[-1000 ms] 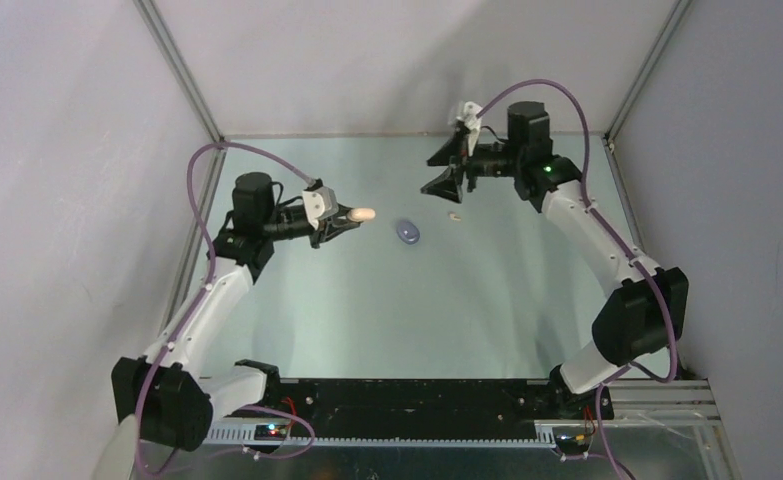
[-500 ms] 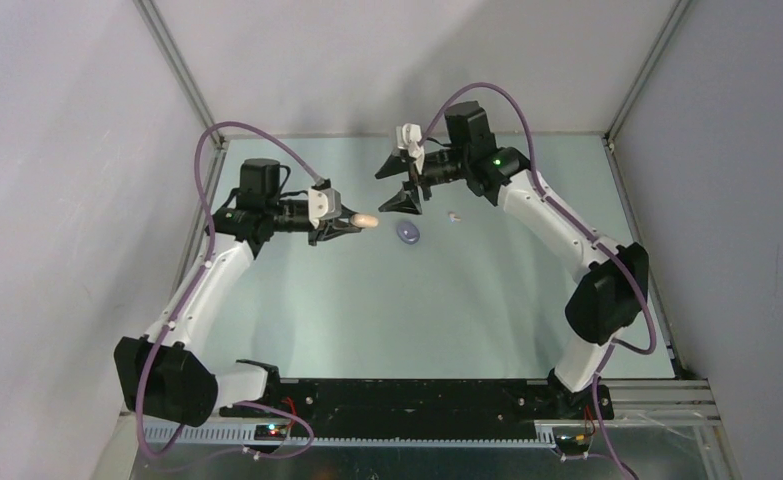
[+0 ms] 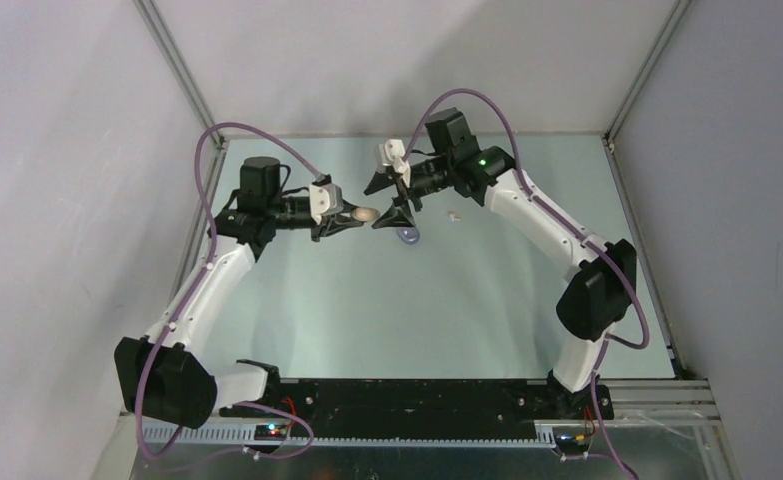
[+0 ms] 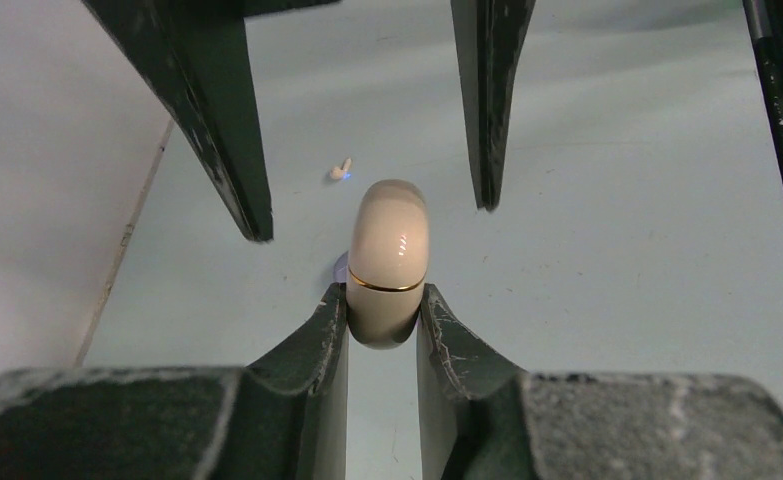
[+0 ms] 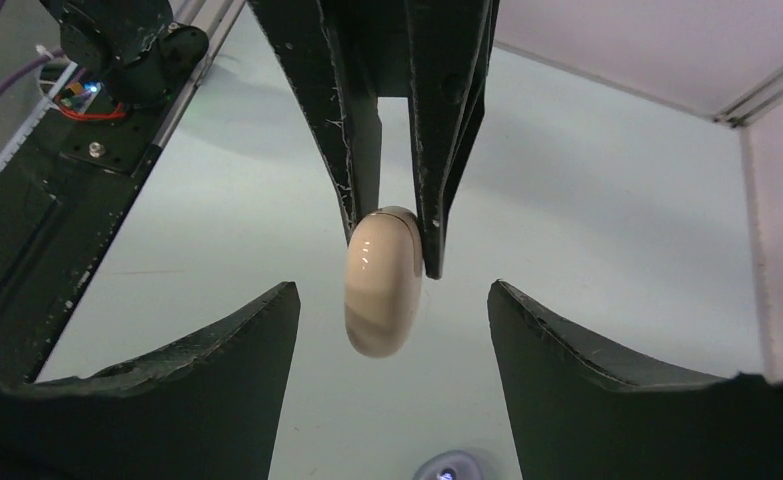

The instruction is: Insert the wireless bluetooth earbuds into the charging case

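The charging case's lid is closed along the gold seam (image 4: 386, 286). My right gripper should push the lid open (image 4: 392, 224) with a finger and move away before it takes the earbud.
My left gripper (image 3: 352, 215) is shut on the lower end of a closed cream charging case (image 3: 365, 213) with a gold seam and holds it above the table. In the left wrist view the case (image 4: 389, 255) stands between my fingers (image 4: 312, 340). My right gripper (image 3: 378, 205) is open, with its jaws on either side of the case's free end and not touching it. In the right wrist view the case (image 5: 383, 280) hangs between them. One cream-white earbud (image 3: 454, 214) lies on the table; it also shows in the left wrist view (image 4: 341, 172). The other earbuds are out of view.
A closed lilac case (image 3: 408, 236) lies on the table just under the two grippers; it also shows with a blue light in the right wrist view (image 5: 449, 467). White walls with metal frame posts (image 3: 182, 70) enclose the table on three sides.
My right arm has swung left across the table, and its open jaws now straddle the tip of the cream case. My left gripper has shifted slightly, still holding the case.
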### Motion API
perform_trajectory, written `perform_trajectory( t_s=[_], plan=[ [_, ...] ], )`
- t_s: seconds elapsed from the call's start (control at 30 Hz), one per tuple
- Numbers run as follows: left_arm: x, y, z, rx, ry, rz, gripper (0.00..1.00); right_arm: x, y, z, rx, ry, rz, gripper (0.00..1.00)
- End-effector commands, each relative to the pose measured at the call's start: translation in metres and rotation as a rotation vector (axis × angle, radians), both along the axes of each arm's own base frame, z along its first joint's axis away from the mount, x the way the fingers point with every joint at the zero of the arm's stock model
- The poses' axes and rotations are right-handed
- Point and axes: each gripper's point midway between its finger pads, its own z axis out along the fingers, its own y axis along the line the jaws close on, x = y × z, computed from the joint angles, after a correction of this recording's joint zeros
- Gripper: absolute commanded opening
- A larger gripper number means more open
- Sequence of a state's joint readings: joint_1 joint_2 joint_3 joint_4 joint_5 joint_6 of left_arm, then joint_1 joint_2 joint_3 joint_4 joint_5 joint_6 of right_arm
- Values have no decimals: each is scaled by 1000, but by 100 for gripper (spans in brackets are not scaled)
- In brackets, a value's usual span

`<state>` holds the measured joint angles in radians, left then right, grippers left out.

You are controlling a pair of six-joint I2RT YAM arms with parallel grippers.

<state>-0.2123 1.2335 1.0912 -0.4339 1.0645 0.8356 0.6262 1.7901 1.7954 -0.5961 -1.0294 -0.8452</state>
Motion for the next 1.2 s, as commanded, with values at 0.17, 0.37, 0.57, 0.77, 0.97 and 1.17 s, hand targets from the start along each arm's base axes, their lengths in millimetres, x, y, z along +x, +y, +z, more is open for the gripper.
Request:
perform_trajectory(
  t_s=[0.17,0.37,0.57,0.77,0.97,1.17],
  plan=[
    [-1,-4,17,-24,-52,-4,0,36,18,17,62,39,-120,71],
    [-2,-4,13,-3,-55,-12,0,54,13,44,126,89,-179,71],
    [-1,-5,11,4,-65,-11,0,61,6,55,158,123,-197,72],
    [5,-4,7,-24,16,46,0,41,-5,64,170,199,-103,74],
    [10,-2,4,-111,133,122,0,35,-43,90,207,264,-111,75],
    [14,-3,6,-171,172,146,0,37,-53,64,136,191,-156,77]
  ],
)
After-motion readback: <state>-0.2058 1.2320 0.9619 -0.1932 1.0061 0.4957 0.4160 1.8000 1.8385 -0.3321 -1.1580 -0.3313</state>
